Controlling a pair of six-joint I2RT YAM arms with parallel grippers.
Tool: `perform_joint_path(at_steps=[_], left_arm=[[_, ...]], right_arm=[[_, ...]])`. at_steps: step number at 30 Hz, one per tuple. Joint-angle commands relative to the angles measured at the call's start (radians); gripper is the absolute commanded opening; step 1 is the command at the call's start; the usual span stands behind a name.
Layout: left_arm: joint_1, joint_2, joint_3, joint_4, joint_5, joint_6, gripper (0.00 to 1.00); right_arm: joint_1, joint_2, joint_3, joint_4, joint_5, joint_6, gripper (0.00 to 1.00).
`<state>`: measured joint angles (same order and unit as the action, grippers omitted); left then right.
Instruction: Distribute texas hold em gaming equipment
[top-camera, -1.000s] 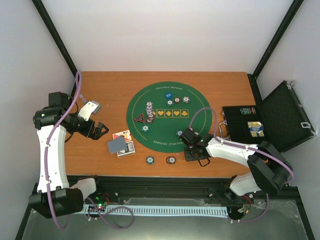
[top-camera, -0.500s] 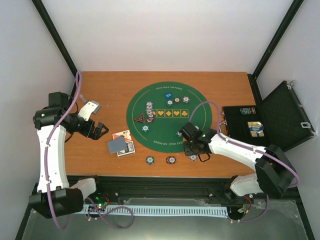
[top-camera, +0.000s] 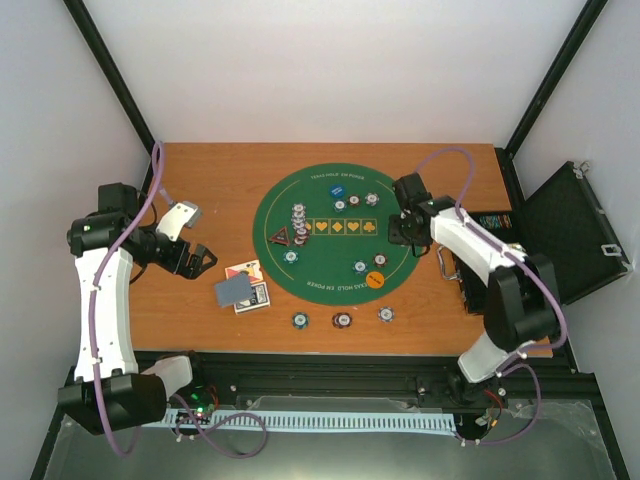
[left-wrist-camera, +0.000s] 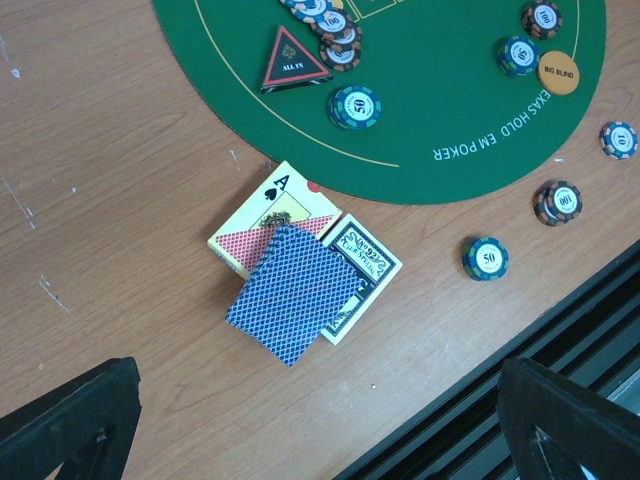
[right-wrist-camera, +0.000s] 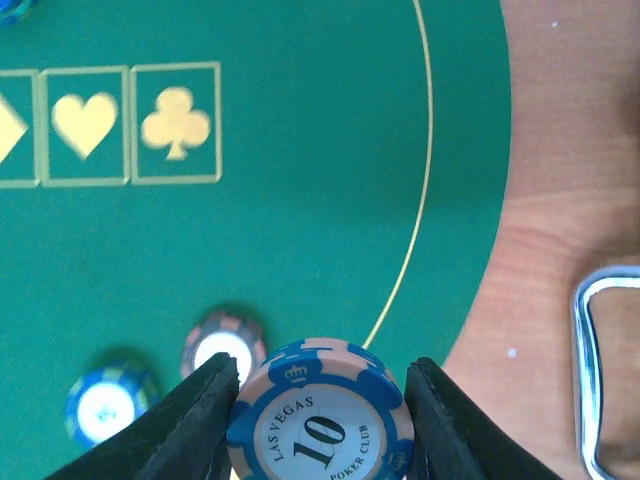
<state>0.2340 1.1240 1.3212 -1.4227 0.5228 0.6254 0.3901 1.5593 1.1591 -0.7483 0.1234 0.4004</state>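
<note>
I go on lowering my right gripper until the chip touches the green mat (top-camera: 394, 260) beside the brown chip and then let go, because the "10" chip (right-wrist-camera: 320, 432) faces up and the mat there is clear.
My right gripper (top-camera: 405, 226) hovers over the right rim of the green mat (top-camera: 330, 272), shut on a blue-and-pink "10" poker chip (right-wrist-camera: 320, 422) that lies flat between its fingers (right-wrist-camera: 200, 425). Under it on the mat lie a brown chip (right-wrist-camera: 224, 348) and a teal chip (right-wrist-camera: 105, 408). A chip stack (top-camera: 297, 215), a black-red triangular marker (top-camera: 282, 236), a blue disc (top-camera: 337, 190) and an orange disc (top-camera: 375, 279) rest on the mat. Three chips (top-camera: 342, 320) lie on the wood in front. My left gripper (top-camera: 190, 258) is open, left of the blue-backed cards (left-wrist-camera: 290, 300).
An open black case (top-camera: 565, 235) stands on the table at its right edge, and its metal handle (right-wrist-camera: 600, 370) lies near my right gripper. A card box (left-wrist-camera: 275, 215) showing an ace lies under the cards. The black rail (top-camera: 330, 385) runs along the near edge.
My right gripper has travelled from the mat's front right edge back to the mat's right rim. A chip now lies on the wood where it was, and the orange disc is uncovered. The left arm is still.
</note>
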Motion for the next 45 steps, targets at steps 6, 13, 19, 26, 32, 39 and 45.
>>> perform_joint_path(at_steps=[6, 13, 19, 26, 32, 39, 45], left_arm=[[0.005, 0.009, 0.023, -0.026, 0.004, 0.029, 1.0], [0.005, 0.022, 0.002, -0.016, 0.011, 0.04, 1.0], [0.005, 0.025, -0.038, -0.004, 0.015, 0.065, 1.0], [0.006, 0.066, -0.019, -0.028, 0.003, 0.1, 1.0], [0.006, 0.052, -0.047, -0.032, -0.019, 0.128, 1.0], [0.006, 0.031, -0.068, -0.045, -0.032, 0.166, 1.0], [0.006, 0.016, -0.106, -0.033, -0.066, 0.194, 1.0]], right_arm=[[-0.06, 0.247, 0.074, 0.079, -0.081, -0.029, 0.29], [-0.062, 0.294, 0.026, 0.13, -0.083, -0.024, 0.29], [-0.06, 0.321, -0.017, 0.157, -0.088, -0.003, 0.29], [-0.06, 0.321, -0.072, 0.179, -0.096, 0.006, 0.43], [-0.059, 0.26, -0.04, 0.136, -0.084, -0.006, 0.59], [-0.057, 0.174, -0.002, 0.09, -0.084, 0.006, 0.69], [-0.001, 0.101, 0.034, 0.047, -0.055, 0.028, 0.77]])
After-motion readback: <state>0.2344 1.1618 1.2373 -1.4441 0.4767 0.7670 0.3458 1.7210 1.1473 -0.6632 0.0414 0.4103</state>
